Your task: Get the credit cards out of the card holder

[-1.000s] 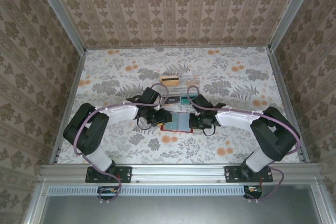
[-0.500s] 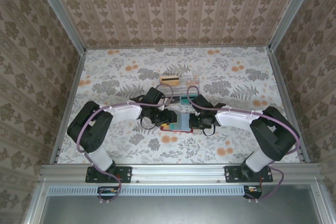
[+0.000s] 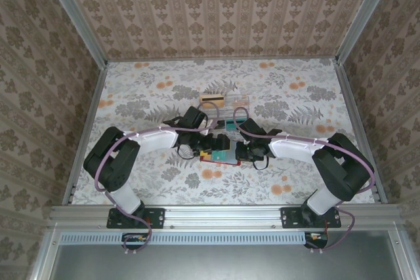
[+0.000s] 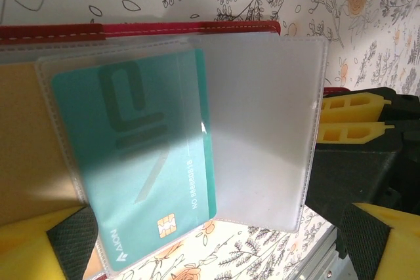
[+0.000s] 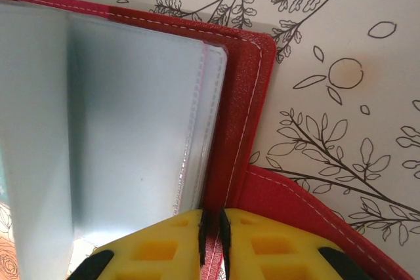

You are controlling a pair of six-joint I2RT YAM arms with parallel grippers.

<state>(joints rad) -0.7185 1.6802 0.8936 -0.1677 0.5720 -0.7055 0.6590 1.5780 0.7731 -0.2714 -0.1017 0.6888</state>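
The teal credit card's free edge (image 4: 207, 132) is facing the middle of the card holder. My left gripper should hold the sleeve's outer edge (image 4: 62, 129) while my right gripper pulls the card out.
The red card holder (image 3: 222, 159) lies open on the floral table between my two arms. In the left wrist view its red edge (image 4: 164, 27) runs along the top, and clear plastic sleeves (image 4: 262, 116) fan out from it. A teal credit card (image 4: 138, 162) with a gold chip sits inside one sleeve. My left gripper (image 4: 210, 247) stands wide open over the sleeves, holding nothing; from above, the left gripper (image 3: 216, 143) covers the holder's back middle. My right gripper (image 5: 213, 224) is shut on the holder's red cover (image 5: 239, 109) by the closing tab; from above it (image 3: 241, 153) is at the holder's right end.
A clear compartment tray (image 3: 230, 115) stands just behind the grippers, with a tan card with a dark stripe (image 3: 211, 100) at its far left. The table's metal rail (image 3: 223, 214) runs along the near side and patterned walls enclose the rest.
My left gripper has opened wide and shifted right over the open holder, covering the grey-blue inside seen before. The right gripper has stayed clamped on the cover.
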